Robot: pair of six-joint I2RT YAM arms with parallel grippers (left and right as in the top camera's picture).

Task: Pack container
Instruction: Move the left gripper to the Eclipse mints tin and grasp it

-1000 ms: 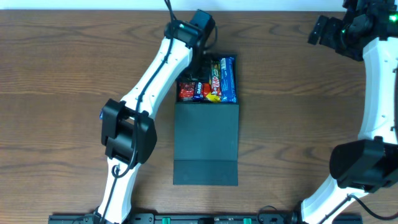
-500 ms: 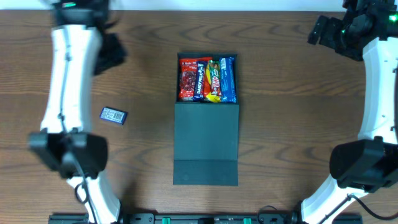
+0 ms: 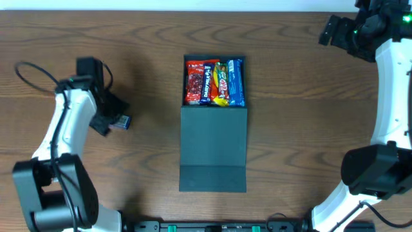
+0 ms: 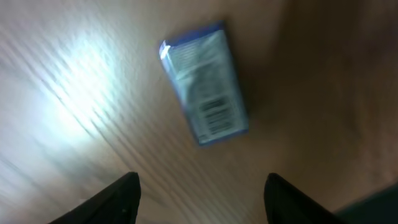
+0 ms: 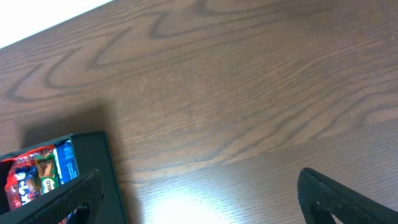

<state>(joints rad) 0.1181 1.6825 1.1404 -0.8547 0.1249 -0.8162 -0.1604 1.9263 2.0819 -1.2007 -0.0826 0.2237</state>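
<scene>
The open fingers are lined up with the small blue packet's narrow width (image 4: 205,85). I keep moving my left gripper down and close it on the packet's long sides (image 4: 217,115).
The dark teal container (image 3: 214,148) lies open mid-table, its flap lid folded toward the front. Its far half holds several snack packets (image 3: 214,82), red, yellow and blue. A small blue packet (image 3: 120,120) lies on the table left of the container; it shows in the left wrist view (image 4: 204,90). My left gripper (image 3: 106,115) hovers right beside and above that packet, open and empty, as the left wrist view (image 4: 202,199) shows. My right gripper (image 3: 335,32) is open and empty at the far right; the container's corner (image 5: 93,180) shows in the right wrist view (image 5: 205,193).
The wooden table (image 3: 309,129) ends at a white far edge (image 3: 129,5). My right arm's base (image 3: 376,171) stands at the front right, my left arm's base (image 3: 48,193) at the front left.
My left arm has left the container, swung far to the left, then come down over the small blue packet. The right arm has not moved.
</scene>
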